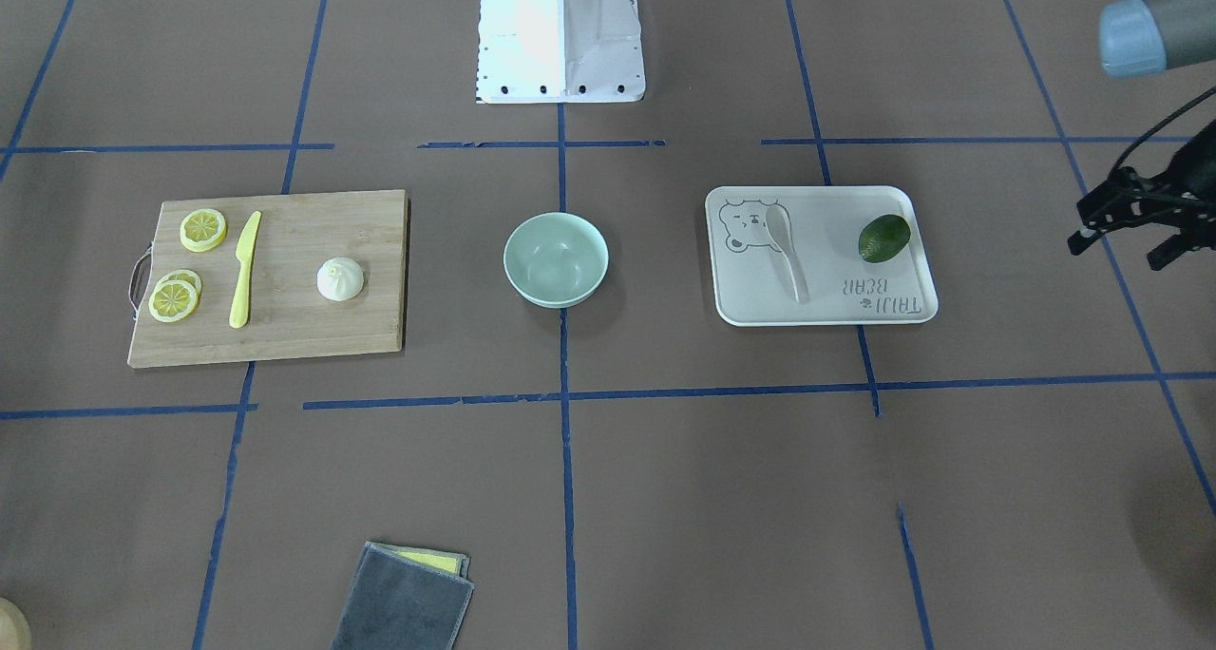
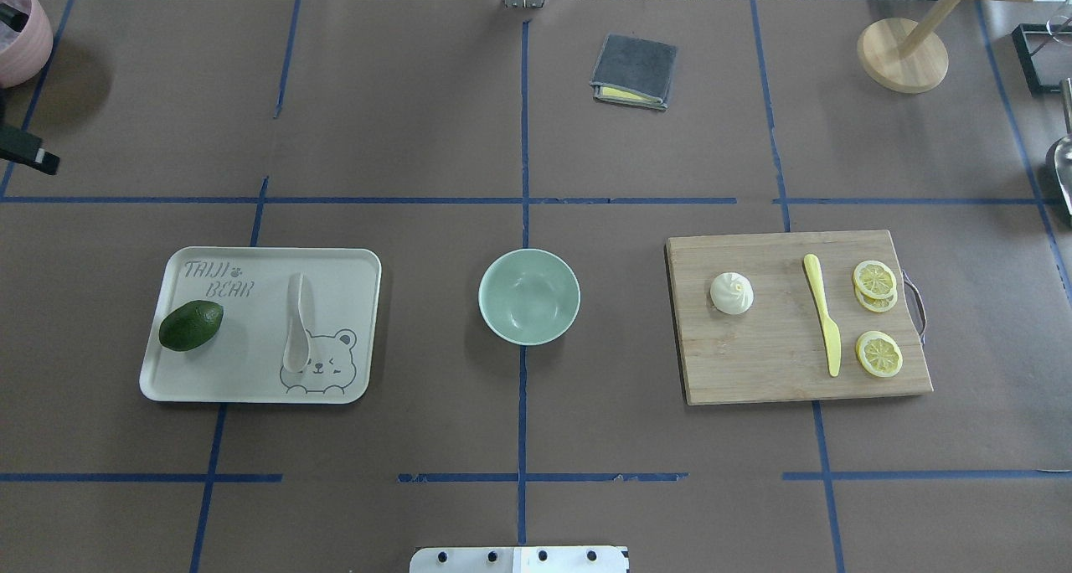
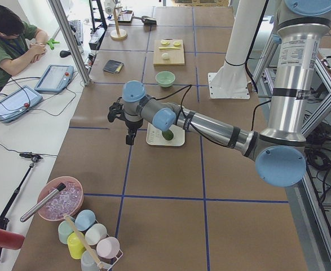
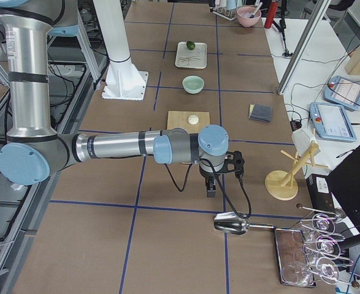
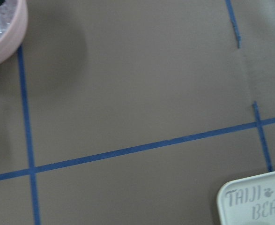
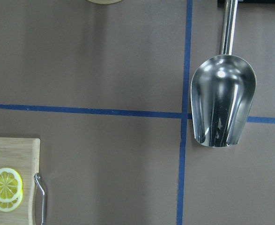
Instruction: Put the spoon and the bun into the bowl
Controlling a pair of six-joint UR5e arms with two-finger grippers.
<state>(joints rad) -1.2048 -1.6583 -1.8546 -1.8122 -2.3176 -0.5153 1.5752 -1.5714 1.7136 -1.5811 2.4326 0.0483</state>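
Observation:
I expect the spoon to have its handle (image 1: 798, 279) sticking out over the bowl's rim when I lower the spoon's scoop inside, because the spoon looks nearly as long as the bowl (image 1: 556, 260) is wide.
The off-white spoon (image 1: 784, 246) lies on the white bear-print tray (image 1: 826, 298), scoop toward the bear; it also shows in the overhead view (image 2: 296, 322). The white pleated bun (image 1: 340, 279) sits on the wooden cutting board (image 1: 285, 332), also seen from overhead (image 2: 731, 293). The empty mint-green bowl (image 1: 556, 258) stands midway between them (image 2: 528, 296). My left gripper (image 1: 1116, 251) hovers open and empty beyond the tray's outer side. My right gripper (image 4: 219, 177) shows only in the exterior right view, past the board's outer end; it is open.
A dark green lime (image 1: 883, 238) lies on the tray. A yellow knife (image 1: 244, 270) and lemon slices (image 1: 203, 229) lie on the board. A folded grey cloth (image 2: 634, 71) lies beyond the bowl. A metal scoop (image 6: 223, 101) lies below the right wrist. A pink bowl (image 5: 1, 28) stands near the left wrist.

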